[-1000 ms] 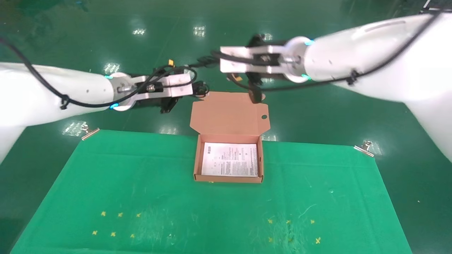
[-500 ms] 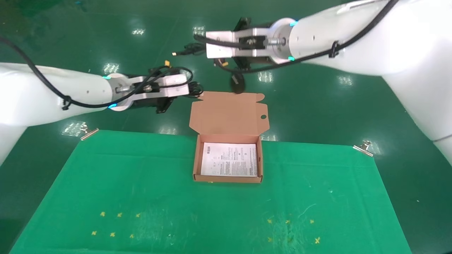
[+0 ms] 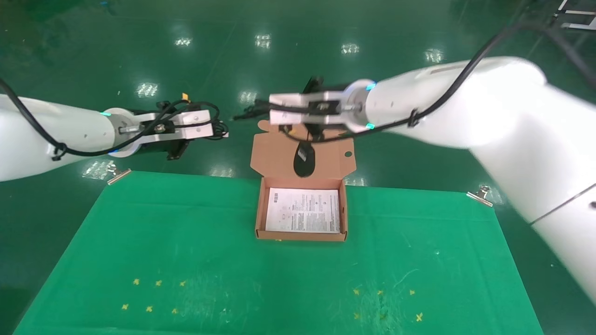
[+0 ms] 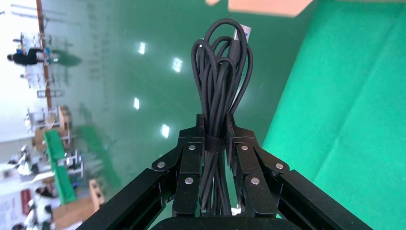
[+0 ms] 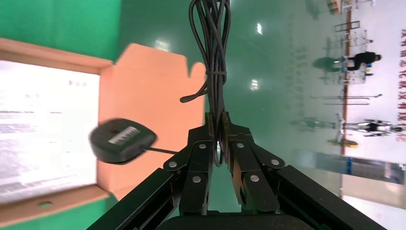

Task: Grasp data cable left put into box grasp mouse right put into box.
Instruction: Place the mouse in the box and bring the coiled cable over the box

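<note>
The mouse (image 3: 304,160) under the robot's right gripper is in the way of the data cable going into the box (image 3: 302,211), so the left gripper should wait off to the side until the mouse is lying inside.
The salmon-orange box (image 3: 301,236) stands open at the far middle of the green cloth, lid (image 3: 274,153) raised behind it, white sheet (image 3: 302,210) as its floor. My right gripper (image 3: 267,111) is above the lid, shut on the mouse's bundled cord (image 5: 213,48). The black mouse (image 3: 304,160) dangles from that cord in front of the lid, just above the box's back wall; it also shows in the right wrist view (image 5: 122,140). My left gripper (image 3: 215,132) hovers left of the lid beyond the table edge, shut on the looped data cable (image 4: 221,62).
A green cloth (image 3: 186,260) covers the table, held by metal clips at the far corners (image 3: 118,174) (image 3: 479,195). Small yellow cross marks (image 3: 153,295) lie near the front. Glossy green floor lies beyond the table.
My right arm has come down and nearer, and the mouse has dropped from the lid's far edge to hang before the lid. My left arm has drawn away to the left with the cable.
</note>
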Robot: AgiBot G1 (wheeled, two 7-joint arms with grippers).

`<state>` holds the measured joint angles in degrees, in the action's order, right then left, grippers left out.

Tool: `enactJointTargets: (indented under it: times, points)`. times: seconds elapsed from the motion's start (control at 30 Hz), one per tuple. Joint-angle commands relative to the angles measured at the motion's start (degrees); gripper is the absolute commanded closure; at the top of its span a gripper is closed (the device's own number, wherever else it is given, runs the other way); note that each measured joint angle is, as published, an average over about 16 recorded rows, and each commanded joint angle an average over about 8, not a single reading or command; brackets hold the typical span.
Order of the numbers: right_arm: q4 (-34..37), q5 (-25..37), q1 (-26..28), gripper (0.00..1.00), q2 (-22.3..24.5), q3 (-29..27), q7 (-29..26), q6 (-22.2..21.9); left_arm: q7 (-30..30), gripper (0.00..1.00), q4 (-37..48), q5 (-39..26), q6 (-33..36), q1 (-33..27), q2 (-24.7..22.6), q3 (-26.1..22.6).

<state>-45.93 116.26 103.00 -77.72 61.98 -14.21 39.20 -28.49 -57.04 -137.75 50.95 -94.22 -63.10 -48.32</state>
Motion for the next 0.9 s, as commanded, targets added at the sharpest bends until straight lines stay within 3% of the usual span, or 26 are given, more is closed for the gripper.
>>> enactJointTargets:
  times: [0.03, 0.9]
  points:
    - [0.3, -0.9, -0.7, 1.0, -0.2, 0.6, 0.2, -0.5, -0.9, 1.0, -0.4, -1.2, 0.3, 0.1, 0.2, -0.1]
    - [1.7, -15.5, -5.5, 1.0, -1.0, 13.1, -0.5, -7.4, -3.7, 1.0, -3.1, -3.3, 1.4, 0.9, 0.6, -0.1]
